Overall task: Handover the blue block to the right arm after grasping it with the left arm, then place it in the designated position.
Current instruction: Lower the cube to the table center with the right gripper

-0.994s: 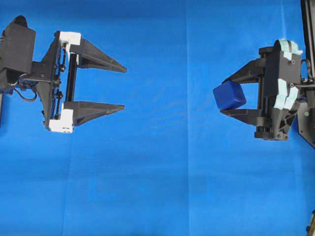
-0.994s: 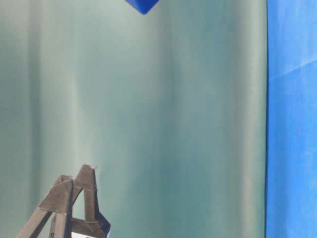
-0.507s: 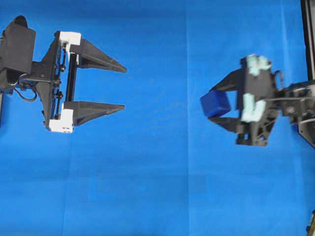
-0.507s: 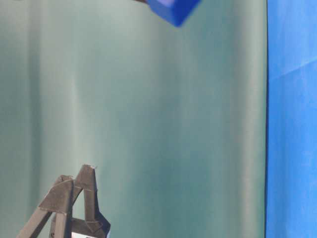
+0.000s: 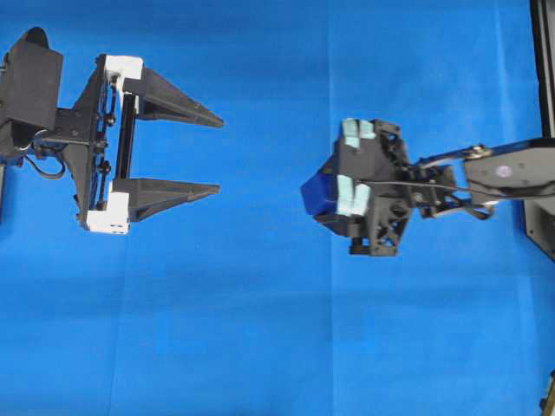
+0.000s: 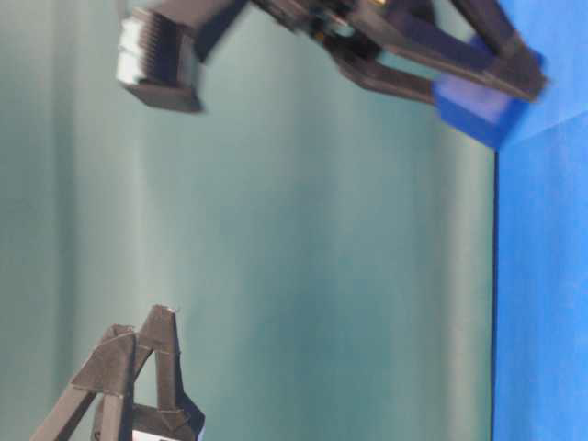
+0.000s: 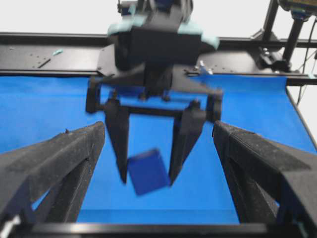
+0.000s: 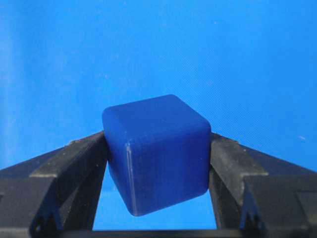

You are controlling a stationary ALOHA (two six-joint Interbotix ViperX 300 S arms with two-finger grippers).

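The robot's right gripper has the blue block [image 5: 320, 194] tight between its fingers and the cloth's middle [image 5: 290, 217] is open, so the robot should keep carrying the block there until the block rests.
The blue block [image 5: 313, 191] is clamped between the fingers of my black and light-teal right gripper [image 5: 323, 199], which points down just right of the cloth's middle. The right wrist view shows the block [image 8: 156, 153] tight between both fingers [image 8: 79, 161]. In the table-level view the block [image 6: 478, 106] hangs close to the cloth; I cannot tell whether it touches. My left gripper [image 5: 217, 154], with white mounts, is open and empty at the left. In its wrist view its fingers [image 7: 54, 163] frame the right gripper [image 7: 147, 179] and the block [image 7: 147, 172].
A blue cloth [image 5: 260, 329] covers the table. A black frame rail [image 7: 49, 54] runs along the far side in the left wrist view. A green backdrop [image 6: 322, 276] fills the table-level view.
My right gripper has moved left toward the cloth's middle and tipped downward, carrying the blue block lower. The left gripper has not moved.
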